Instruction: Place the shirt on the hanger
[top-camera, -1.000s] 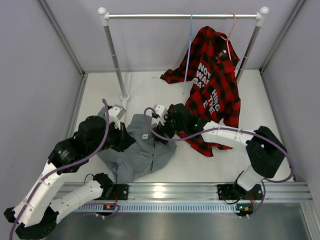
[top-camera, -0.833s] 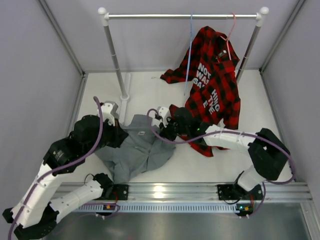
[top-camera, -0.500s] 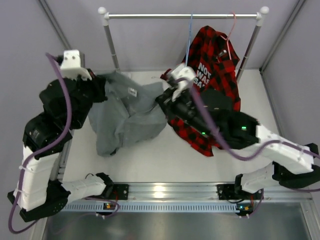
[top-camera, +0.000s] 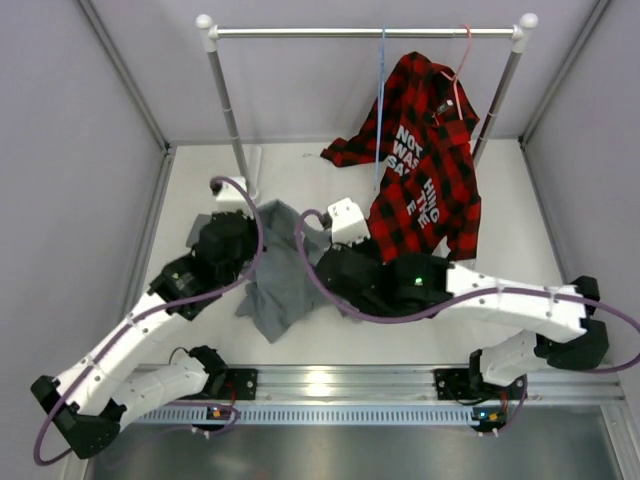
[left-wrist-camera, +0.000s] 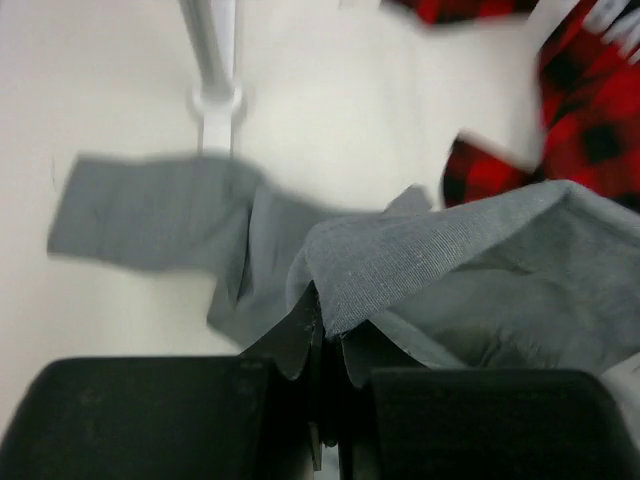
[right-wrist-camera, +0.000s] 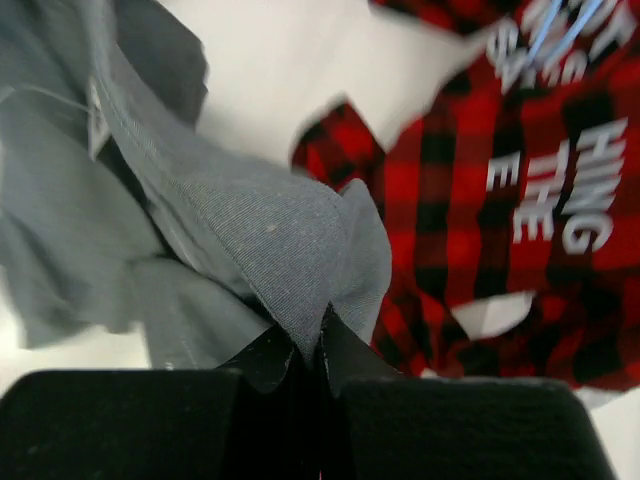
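Observation:
The grey shirt hangs bunched (top-camera: 284, 272) between the robot's two grippers, so the robot should lower it, and the right gripper should grab a loose end of the shirt and pull the shirt out straight.
The grey shirt (top-camera: 282, 275) hangs bunched between my two grippers, its lower end on the white floor. My left gripper (left-wrist-camera: 325, 322) is shut on a fold of the shirt (left-wrist-camera: 440, 250) at its left side. On the shirt's right side, my right gripper (right-wrist-camera: 312, 352) is shut on another fold of the shirt (right-wrist-camera: 255, 225). In the top view both sets of fingers are hidden under the wrists and cloth. The light-blue hanger (top-camera: 381, 95) hangs bare from the rail, behind and right of the shirt.
A red-and-black plaid shirt (top-camera: 425, 170) hangs on a pink hanger (top-camera: 463, 50) right of the blue one, close to my right wrist. The rail (top-camera: 365, 32) rests on two posts; the left post (top-camera: 228, 110) stands just behind my left gripper. Grey walls enclose the floor.
My right gripper has shut on the shirt. Both arms swung the shirt up toward the rail and have come back down, leaving the shirt more bunched than before.

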